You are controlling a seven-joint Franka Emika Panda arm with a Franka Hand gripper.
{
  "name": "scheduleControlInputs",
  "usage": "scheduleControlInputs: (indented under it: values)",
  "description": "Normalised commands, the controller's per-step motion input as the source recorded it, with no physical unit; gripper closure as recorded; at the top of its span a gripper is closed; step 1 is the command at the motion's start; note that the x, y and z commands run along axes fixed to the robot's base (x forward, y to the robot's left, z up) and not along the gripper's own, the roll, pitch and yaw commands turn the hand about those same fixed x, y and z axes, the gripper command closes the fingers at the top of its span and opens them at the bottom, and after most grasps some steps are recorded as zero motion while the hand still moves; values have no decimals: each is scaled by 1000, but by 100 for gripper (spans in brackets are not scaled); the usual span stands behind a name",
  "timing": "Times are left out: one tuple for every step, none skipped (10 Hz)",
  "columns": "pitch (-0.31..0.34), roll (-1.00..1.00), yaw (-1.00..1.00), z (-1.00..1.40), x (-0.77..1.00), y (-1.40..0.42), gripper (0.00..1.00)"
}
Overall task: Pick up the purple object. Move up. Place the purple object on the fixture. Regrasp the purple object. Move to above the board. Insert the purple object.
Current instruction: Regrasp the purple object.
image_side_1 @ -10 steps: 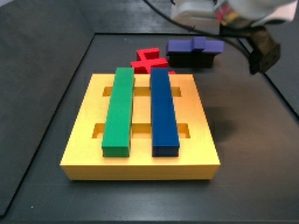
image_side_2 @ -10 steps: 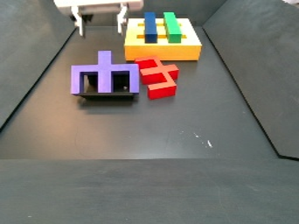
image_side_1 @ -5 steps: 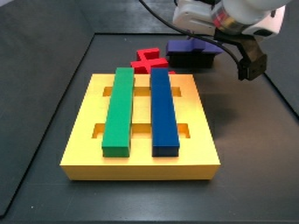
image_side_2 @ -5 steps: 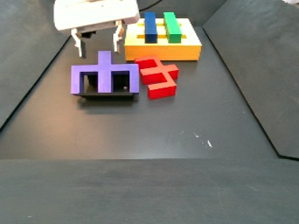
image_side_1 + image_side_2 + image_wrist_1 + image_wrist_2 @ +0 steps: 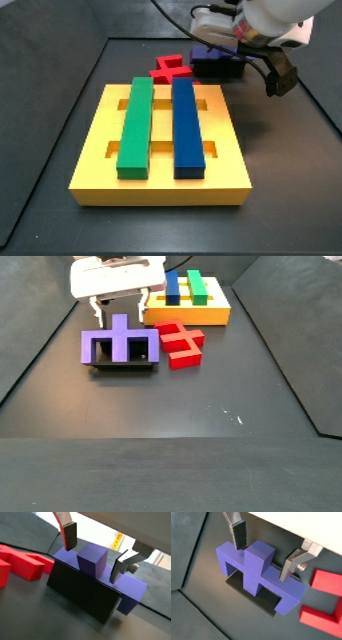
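The purple object's legs (image 5: 92, 560) will straddle the green and dark-blue bars when I put it in, because its end drops down (image 5: 128, 604) beside the black fixture.
The purple object (image 5: 261, 574) rests across the black fixture (image 5: 83, 594), its raised stub (image 5: 91, 559) pointing up. In both wrist views my gripper (image 5: 262, 562) is open and straddles that stub, one silver finger (image 5: 69, 534) on each side with a gap to the purple faces. In a side view the gripper (image 5: 114, 311) hangs just above the purple object (image 5: 120, 346) on the fixture (image 5: 123, 367). The yellow board (image 5: 94, 185) lies nearer the front in a side view, and the arm hides part of the purple object there.
A red cross-shaped block (image 5: 181, 344) lies on the floor right beside the fixture. On the board (image 5: 187, 318) lie a long green bar (image 5: 136, 125) and a long dark-blue bar (image 5: 187, 125), side by side. Black walls rim the dark floor.
The gripper has shifted a little over the fixture and lowered until its open fingers flank the purple stub. The blocks have not moved.
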Motion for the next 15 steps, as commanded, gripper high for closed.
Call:
scheduleControlInputs:
  values:
    - [-314,0,26,17,126,0,0]
    - [-337,-29,46,46,0,14,0]
    - [-323,-31,97,0,0,97,0]
    - [-349,-117,211,83,11,20,0]
    - [-314,-109,163,0,0,54,0]
    - [0,0,14,-3,34,11,0]
    - [0,160,-20,-109,0,63,0]
    - [0,197,-43,-66,0,71,0]
    - [0,14,0,0,0,0,0]
    - [0,0,0,0,0,0,0]
    - [0,0,0,0,0,0,100]
    - [0,0,0,0,0,0,100]
    - [0,0,0,0,0,0,100]
    - [0,0,0,0,0,0,100]
    - [0,0,0,0,0,0,100]
